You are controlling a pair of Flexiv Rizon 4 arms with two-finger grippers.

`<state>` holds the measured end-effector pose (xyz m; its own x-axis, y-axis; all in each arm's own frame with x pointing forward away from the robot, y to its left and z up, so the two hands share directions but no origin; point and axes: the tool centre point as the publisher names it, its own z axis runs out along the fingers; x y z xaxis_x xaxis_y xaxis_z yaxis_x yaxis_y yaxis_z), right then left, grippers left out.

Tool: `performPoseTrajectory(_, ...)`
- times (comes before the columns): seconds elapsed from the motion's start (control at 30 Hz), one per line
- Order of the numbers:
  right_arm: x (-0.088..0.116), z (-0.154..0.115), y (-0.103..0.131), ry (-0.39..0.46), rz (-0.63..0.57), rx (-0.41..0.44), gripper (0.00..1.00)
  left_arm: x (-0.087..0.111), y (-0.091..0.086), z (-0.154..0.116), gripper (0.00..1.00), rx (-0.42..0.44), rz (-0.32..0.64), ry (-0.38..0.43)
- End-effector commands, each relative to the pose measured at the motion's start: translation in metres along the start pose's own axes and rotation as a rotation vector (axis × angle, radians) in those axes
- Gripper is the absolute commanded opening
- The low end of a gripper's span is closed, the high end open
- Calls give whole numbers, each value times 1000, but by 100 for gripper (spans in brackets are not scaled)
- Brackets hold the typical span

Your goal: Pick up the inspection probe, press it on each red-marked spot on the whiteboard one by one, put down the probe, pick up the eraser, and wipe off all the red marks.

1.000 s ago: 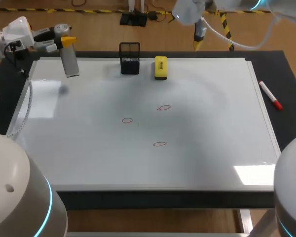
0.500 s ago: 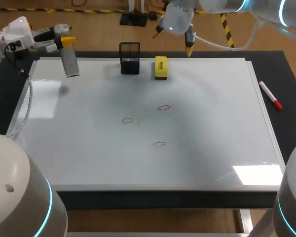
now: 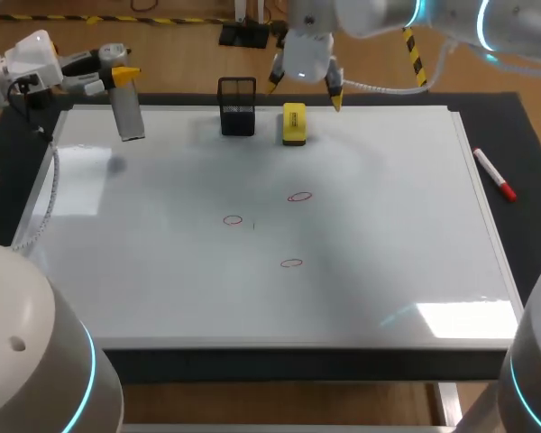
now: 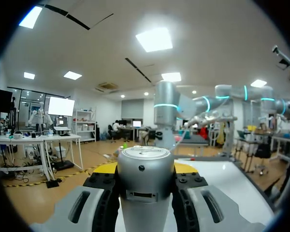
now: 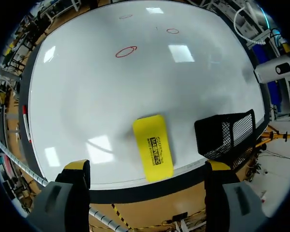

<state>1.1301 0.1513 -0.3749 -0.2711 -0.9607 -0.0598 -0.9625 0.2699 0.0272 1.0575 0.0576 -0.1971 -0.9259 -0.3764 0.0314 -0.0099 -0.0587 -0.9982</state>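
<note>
The whiteboard is smooth and glossy, as bright glare (image 3: 467, 319) shows, so I expect a thin red oval (image 3: 233, 219) to come away clean when I wipe it with the yellow eraser.
The silver cylindrical inspection probe (image 3: 127, 112) hangs over the whiteboard's (image 3: 397, 234) far left corner. My left gripper (image 3: 117, 76) is shut on it, and in the left wrist view the probe (image 4: 145, 179) fills the gap between the fingers. The yellow eraser (image 3: 294, 123) lies at the board's far edge. My right gripper (image 3: 304, 87) hovers open just above it, one yellow tip on each side. The right wrist view shows the eraser (image 5: 153, 147) under the wide-open gripper (image 5: 147, 168). Three red ovals (image 3: 299, 196) (image 3: 233, 219) (image 3: 291, 262) mark the board's middle.
A black mesh holder (image 3: 237, 106) stands just left of the eraser, close to my right gripper's finger; it is also in the right wrist view (image 5: 225, 135). A red marker (image 3: 494, 174) lies on the dark table right of the board.
My right arm has swung left and come down from behind the board to a spot over the eraser. The left arm and probe have kept still.
</note>
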Motion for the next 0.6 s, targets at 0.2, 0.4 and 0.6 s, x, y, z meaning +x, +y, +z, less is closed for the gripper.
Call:
performPoseTrajectory(0.2,0,14,0,103,-70,-31,100,1,-1,0,0,1,1,-2)
performPoseTrajectory(0.4,3,26,4,72,-107,-52,100,1,-1,0,0,1,1,-2)
performPoseTrajectory(0.6,4,35,7,63,-132,-65,100,1,-1,0,0,1,1,-2)
